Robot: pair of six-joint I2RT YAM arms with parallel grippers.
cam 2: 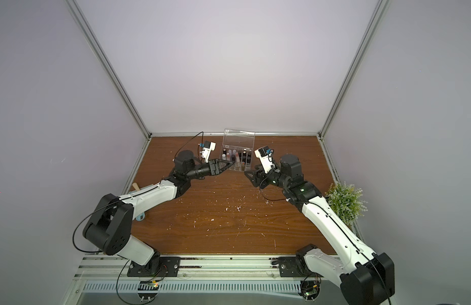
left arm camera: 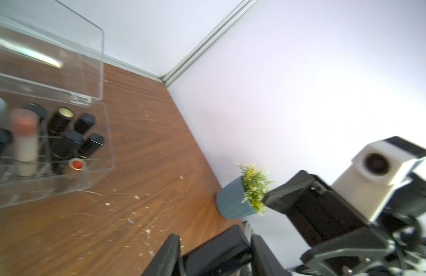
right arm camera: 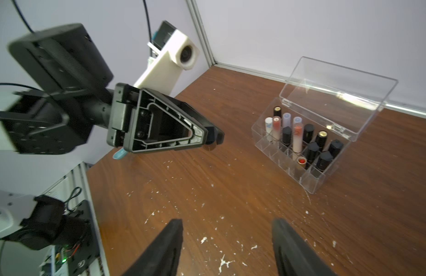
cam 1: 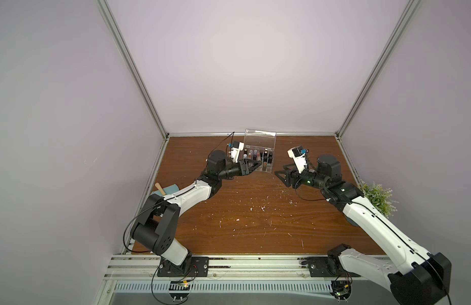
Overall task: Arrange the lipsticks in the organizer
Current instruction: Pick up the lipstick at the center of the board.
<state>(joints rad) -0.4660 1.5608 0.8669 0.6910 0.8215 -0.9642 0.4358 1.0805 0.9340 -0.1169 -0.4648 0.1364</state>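
Next, I grasp the black lipstick by its end with my right gripper and lower it upright into the organizer, since it lies crosswise in my left gripper.
The clear organizer stands at the back of the wooden table with its lid raised. Several lipsticks stand upright in its compartments, mostly black, some lavender, white and pink. One gold lipstick shows a red tip. My left gripper hovers at the organizer's near left edge, shut on a black lipstick. My right gripper hangs open over the table, right of the organizer, with nothing between its fingers.
A potted plant stands at the right edge. A light-blue dustpan with a wooden-handled brush on it lies at the left edge, partly under my left arm. White flecks are scattered over the table's middle.
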